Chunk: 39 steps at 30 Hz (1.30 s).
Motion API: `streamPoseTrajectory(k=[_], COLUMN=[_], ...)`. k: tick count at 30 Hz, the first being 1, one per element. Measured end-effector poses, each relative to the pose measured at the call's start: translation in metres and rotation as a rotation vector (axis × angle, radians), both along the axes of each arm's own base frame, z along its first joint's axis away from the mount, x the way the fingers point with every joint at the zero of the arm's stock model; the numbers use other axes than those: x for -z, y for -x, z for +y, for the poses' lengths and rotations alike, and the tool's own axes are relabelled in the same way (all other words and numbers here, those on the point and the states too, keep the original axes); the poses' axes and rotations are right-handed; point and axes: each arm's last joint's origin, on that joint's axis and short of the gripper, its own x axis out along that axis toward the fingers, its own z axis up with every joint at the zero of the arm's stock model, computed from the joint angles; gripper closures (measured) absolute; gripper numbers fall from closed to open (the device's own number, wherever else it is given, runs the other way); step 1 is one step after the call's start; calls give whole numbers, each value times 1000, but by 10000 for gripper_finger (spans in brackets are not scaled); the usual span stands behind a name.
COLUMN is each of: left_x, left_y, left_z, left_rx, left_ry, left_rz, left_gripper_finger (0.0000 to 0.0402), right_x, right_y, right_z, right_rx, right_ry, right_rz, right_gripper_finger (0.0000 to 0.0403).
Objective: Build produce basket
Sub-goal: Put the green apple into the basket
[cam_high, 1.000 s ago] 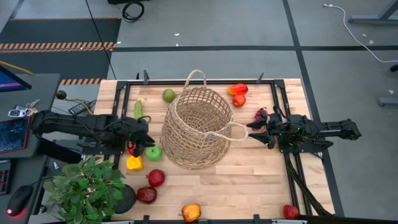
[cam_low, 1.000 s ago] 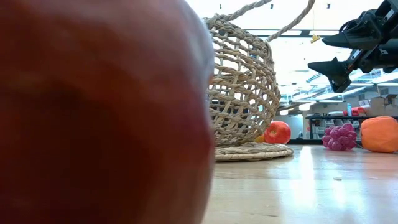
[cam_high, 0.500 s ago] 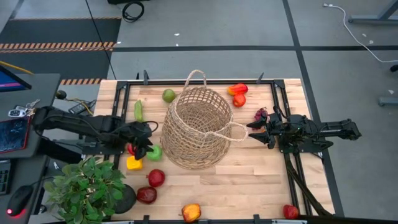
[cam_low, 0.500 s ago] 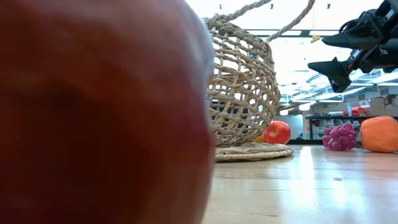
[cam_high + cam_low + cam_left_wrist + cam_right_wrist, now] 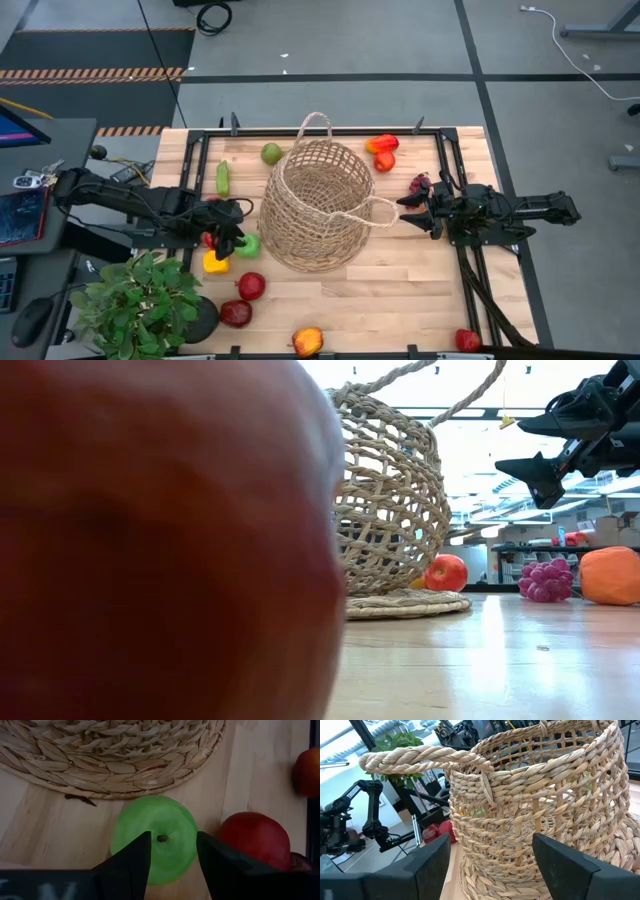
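The dark stem (image 5: 162,838) is between my left gripper's fingers, so the green apple (image 5: 247,246) will rise by its stem and stay steady when I lift.
The tan wicker basket (image 5: 315,205) stands upright on its flat base at the table's middle, one loop handle (image 5: 380,212) pointing right. A green apple (image 5: 250,246) rests on the wood against the basket's left foot. My left gripper (image 5: 236,240) hangs over it, open; in the left wrist view my left gripper (image 5: 173,836) has one finger on each side of the stem of the green apple (image 5: 154,845). My right gripper (image 5: 405,211) is open and level, just right of the loop handle. More produce lies scattered around.
Yellow pepper (image 5: 215,262) and red fruit (image 5: 255,840) lie beside the apple. Red apples (image 5: 251,286), a green fruit (image 5: 271,153), red-orange fruits (image 5: 382,145) and grapes (image 5: 419,184) lie around. A potted plant (image 5: 140,300) fills the near-left corner. A red fruit (image 5: 150,540) blocks the low view.
My left gripper has moved toward the table's near edge and a little toward the basket, ending over the green apple, which it now partly covers in the high view. The basket and the fruits have stayed put.
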Motion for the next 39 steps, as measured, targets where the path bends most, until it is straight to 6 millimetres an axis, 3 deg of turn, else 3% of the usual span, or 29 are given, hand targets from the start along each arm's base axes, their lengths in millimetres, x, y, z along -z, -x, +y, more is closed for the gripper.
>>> streamPoseTrajectory(k=[20, 39], left_x=[10, 12], left_y=[-9, -7], left_z=[-5, -5], left_rx=[-21, -22], left_ry=[-55, -52], left_rz=[65, 77], left_gripper_finger=[238, 282], right_x=[0, 0], right_y=[0, 0], right_z=[0, 0], right_rx=[0, 0], right_ry=[0, 0], right_rz=[0, 0], right_gripper_finger=[118, 118])
